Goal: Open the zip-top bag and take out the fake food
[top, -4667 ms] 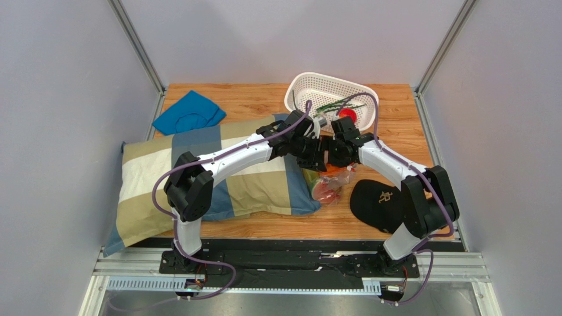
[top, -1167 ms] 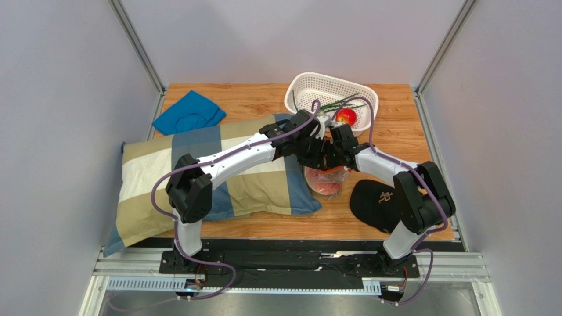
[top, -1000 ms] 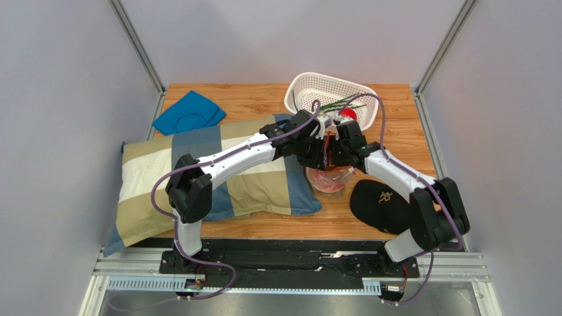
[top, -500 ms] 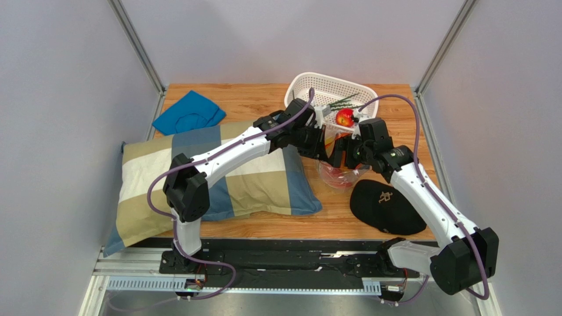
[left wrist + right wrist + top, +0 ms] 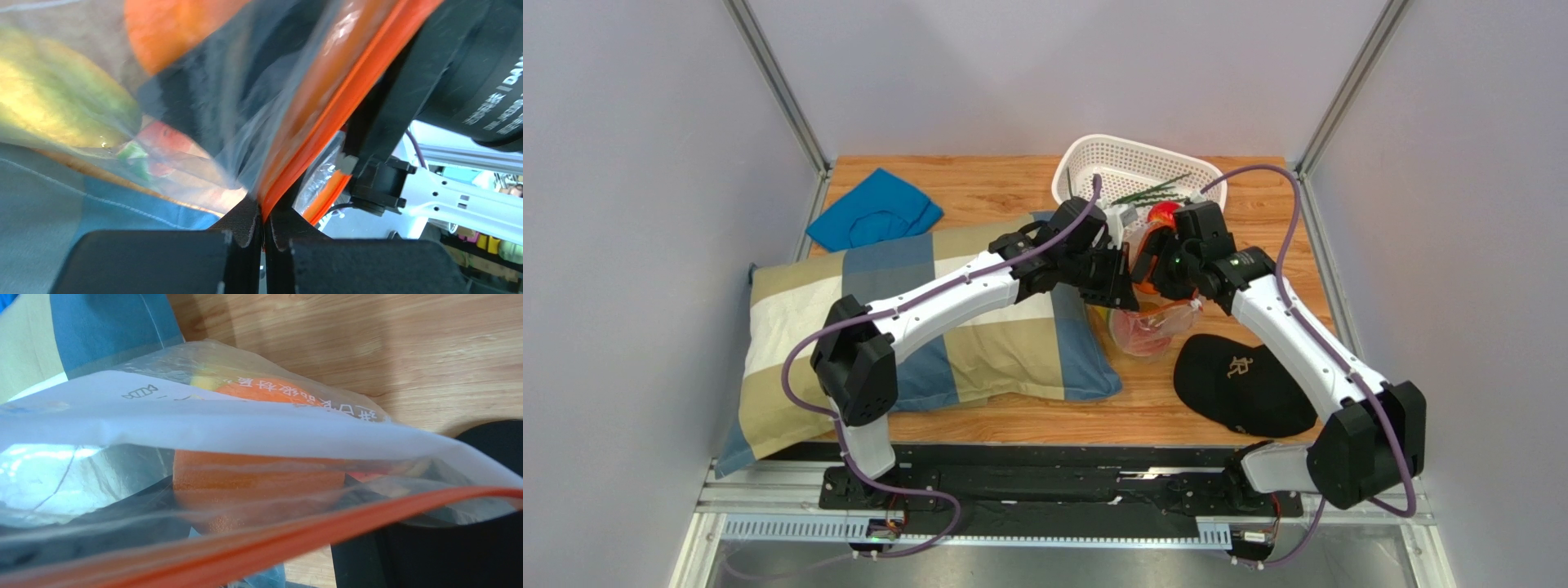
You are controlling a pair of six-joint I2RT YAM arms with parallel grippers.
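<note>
The bag's edge (image 5: 307, 533) sits close around the orange in the robot's right gripper, so the left gripper should pull the bag's zip strip (image 5: 319, 147) back while the orange comes out.
The clear zip-top bag (image 5: 1151, 331) hangs between my grippers at the pillow's right edge. My left gripper (image 5: 1124, 279) is shut on its orange zip strip (image 5: 331, 104), pinched between the pads at the bottom of the left wrist view (image 5: 265, 223). My right gripper (image 5: 1152, 261) reaches past the other lip of the strip (image 5: 307, 539) into the open mouth. Its fingers stand on either side of an orange (image 5: 258, 481), seen through the plastic. A yellow-green piece (image 5: 49, 104) and a red piece (image 5: 166, 136) lie inside the bag.
A white perforated basket (image 5: 1081, 165) at the back holds a red apple (image 5: 1162, 217) and a green leafy vegetable (image 5: 1149, 192). A black cap (image 5: 1234, 380) lies right of the bag. A checked pillow (image 5: 928, 321) fills the left, with a blue cloth (image 5: 875, 208) behind it.
The bag's mouth has been pulled open between the grippers. The right gripper has risen, staying close to the left one. The left gripper has kept its hold on the strip.
</note>
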